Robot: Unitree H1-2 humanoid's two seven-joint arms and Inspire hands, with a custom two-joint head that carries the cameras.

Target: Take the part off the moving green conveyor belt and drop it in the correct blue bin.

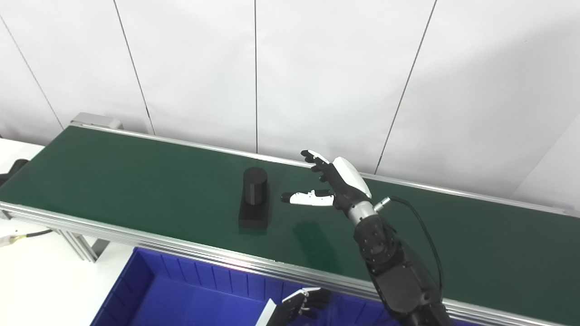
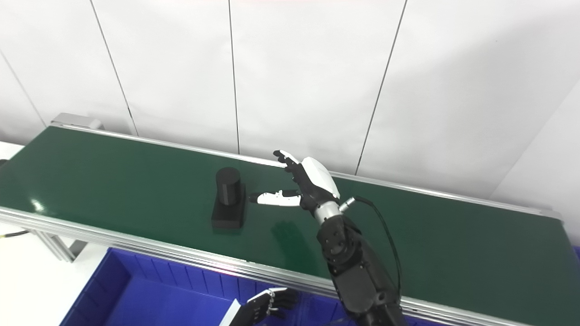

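The cylinder and its rectangular base (image 1: 255, 203) join in one unbroken black shape, so the whole base (image 1: 253, 219) will come along and tilt with the cylinder when the robot lifts.
A black part (image 1: 254, 198), an upright cylinder on a flat rectangular base, stands on the green conveyor belt (image 1: 136, 181) near its middle. My right hand (image 1: 333, 183) is open above the belt just right of the part, thumb pointing toward it, not touching. My left hand (image 1: 299, 305) is low at the bottom edge over the blue bin (image 1: 154, 290), fingers curled and holding nothing that I can see.
The belt has aluminium rails along its front (image 1: 136, 235) and back edges. A white panelled wall stands behind. A white table surface (image 1: 36, 280) with a cable lies at the lower left.
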